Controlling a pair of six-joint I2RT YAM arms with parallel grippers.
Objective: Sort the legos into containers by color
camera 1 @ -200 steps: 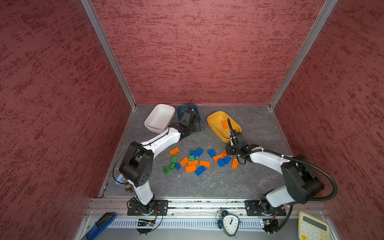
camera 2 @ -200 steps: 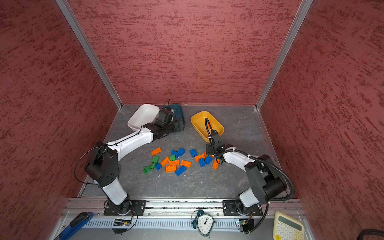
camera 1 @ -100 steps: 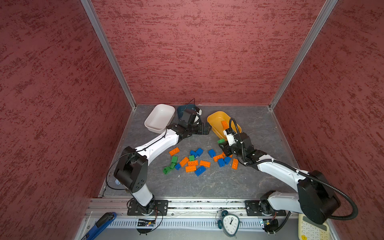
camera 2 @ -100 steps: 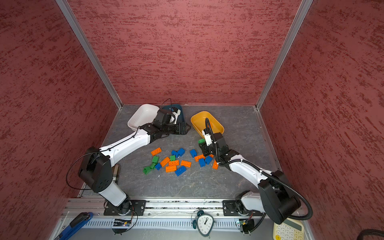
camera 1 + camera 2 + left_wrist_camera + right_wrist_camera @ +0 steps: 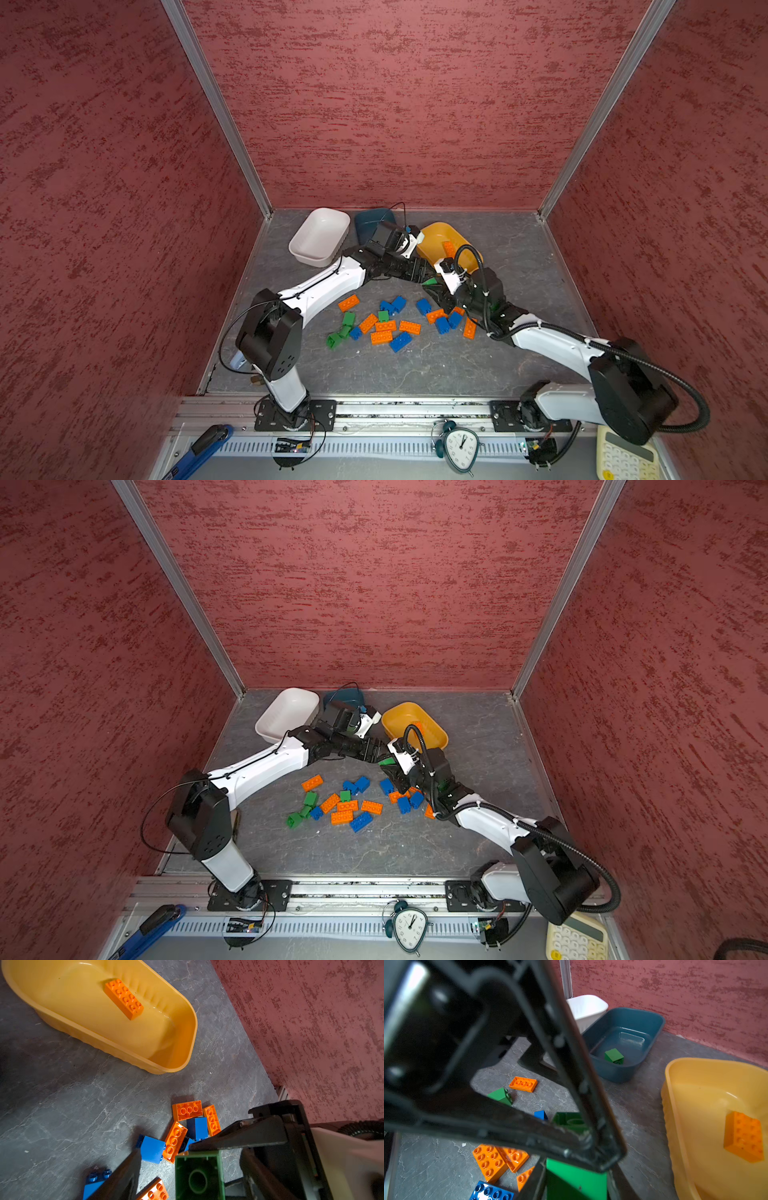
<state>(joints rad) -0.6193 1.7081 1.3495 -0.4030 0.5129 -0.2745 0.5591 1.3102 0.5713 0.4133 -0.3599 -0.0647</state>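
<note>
The teal container is behind the robot's left gripper, so the left gripper should take the green lego and leave the right gripper free for an orange lego.
Between the pile and the yellow container, my two grippers meet. My right gripper is shut on a green lego, which fills the space between its jaws in the right wrist view. My left gripper stands open around the same brick, with a gap on each side. The yellow container holds one orange lego. The teal container holds one green lego. The white container looks empty. Several orange, blue and green legos lie loose on the grey floor.
Red walls close in the back and both sides. In front of the arms' base rail lie an alarm clock, a calculator and a blue-handled tool. The three containers stand in a row along the back wall.
My right gripper lifted the green lego off the pile toward the middle. My left gripper swung from over the teal container to meet it, and its jaws have narrowed around the brick.
</note>
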